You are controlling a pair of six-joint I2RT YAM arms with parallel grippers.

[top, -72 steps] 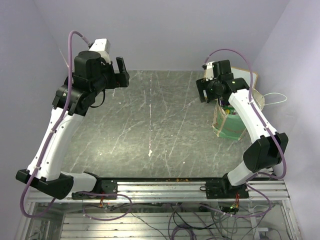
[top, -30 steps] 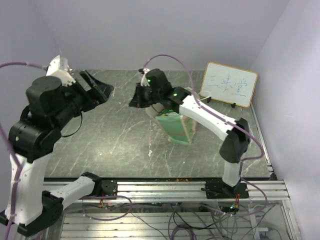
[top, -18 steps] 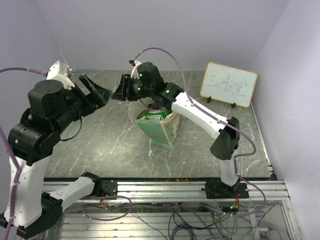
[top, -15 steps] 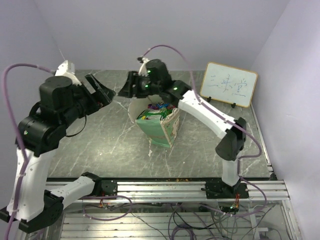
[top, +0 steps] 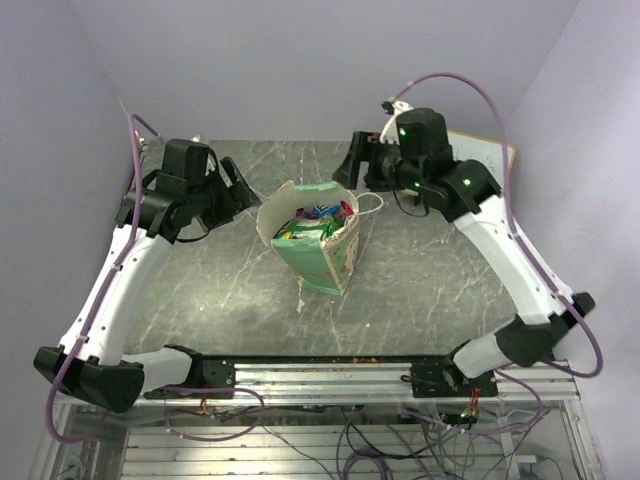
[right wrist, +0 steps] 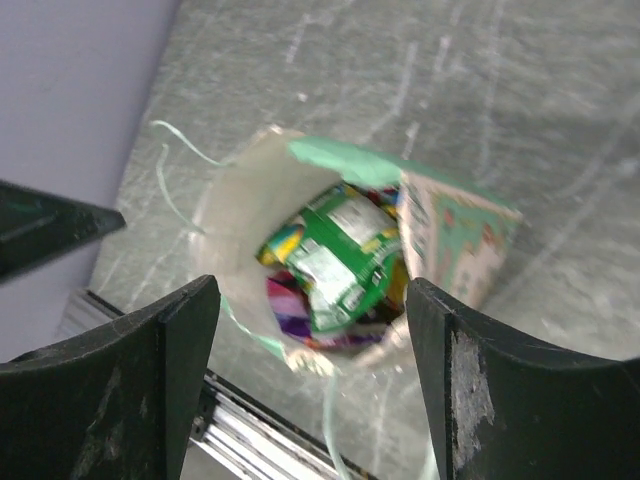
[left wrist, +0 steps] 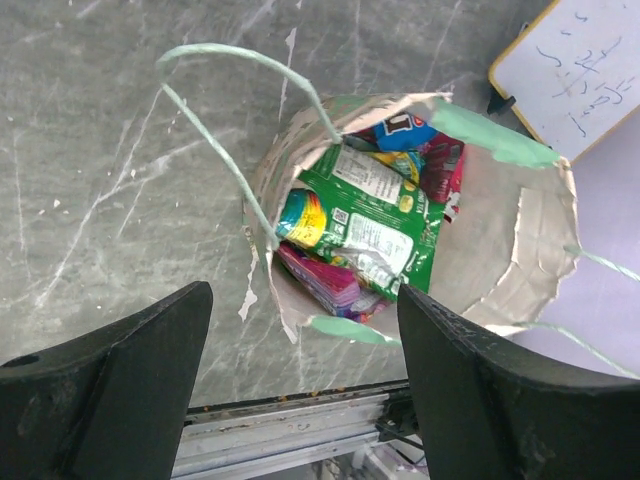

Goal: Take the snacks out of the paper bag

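My right gripper should pull a string handle to tip over the opening of the upright paper bag before it reaches in, because the snacks are deep inside the bag.
The mint-green paper bag stands upright mid-table with its mouth open. The snacks lie inside: a green-yellow packet on top, pink-purple ones under it, a blue one at the far side. My left gripper is open and empty, raised just left of the bag; the left wrist view looks down past its fingertips into the bag. My right gripper is open and empty, raised behind the bag's right; its view shows the bag and snacks below.
A white framed whiteboard stands at the back right, mostly hidden by the right arm; it also shows in the left wrist view. String handles loop out from the bag. The metal rail runs along the near edge.
The right arm carried the bag from the right side to mid-table, let it go and drew back to the right rear. The left arm came down and closer to the bag.
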